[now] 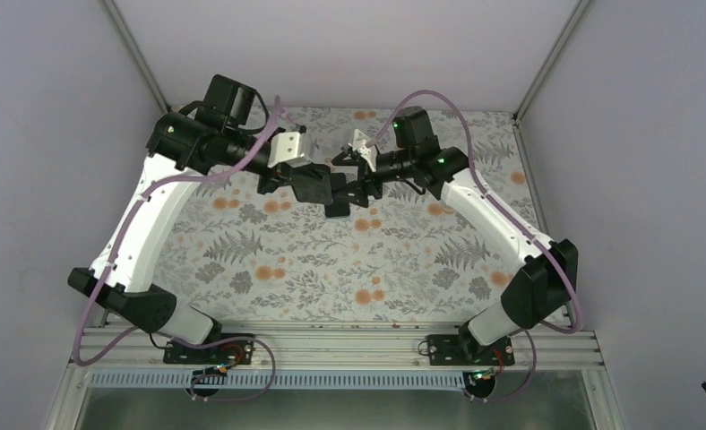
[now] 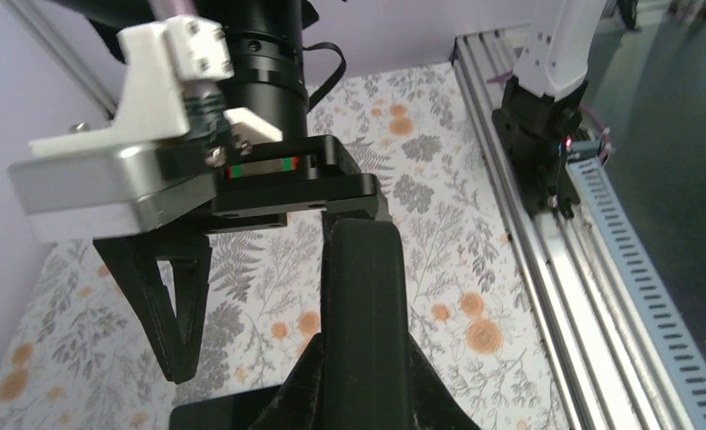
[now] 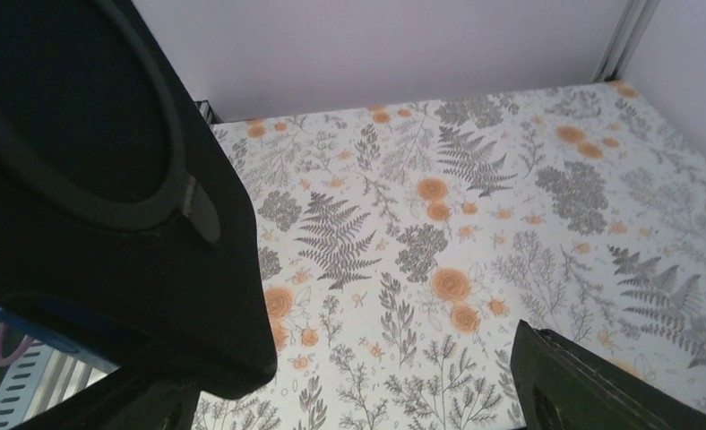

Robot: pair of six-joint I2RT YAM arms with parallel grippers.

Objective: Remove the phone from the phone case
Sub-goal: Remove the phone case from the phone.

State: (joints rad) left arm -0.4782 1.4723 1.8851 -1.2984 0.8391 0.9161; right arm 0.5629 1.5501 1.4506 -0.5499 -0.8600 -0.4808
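Note:
My left gripper should hold the phone case now until my right gripper closes on it, because the black phone case's free edge [image 1: 328, 188] is turned toward my open right gripper.
The black phone case [image 1: 324, 186] hangs in the air over the middle-back of the table, between the two arms. My left gripper [image 1: 312, 185] is shut on it. In the left wrist view the case [image 2: 363, 287] stands edge-on, with both black fingers [image 2: 287, 394] pressed against its sides. My right gripper [image 1: 357, 184] faces it from the right and is open. In the right wrist view the case's back [image 3: 107, 179], with an oval ring on it, fills the left side beside that gripper [image 3: 349, 394]. I cannot tell the phone apart from the case.
A floral cloth [image 1: 331, 269] covers the table. An aluminium rail [image 1: 349, 345] runs along the near edge, with both arm bases on it. White walls and metal posts [image 1: 546, 63] close in the back and sides. The right arm's camera mount [image 2: 107, 179] hangs close to the right of the left gripper.

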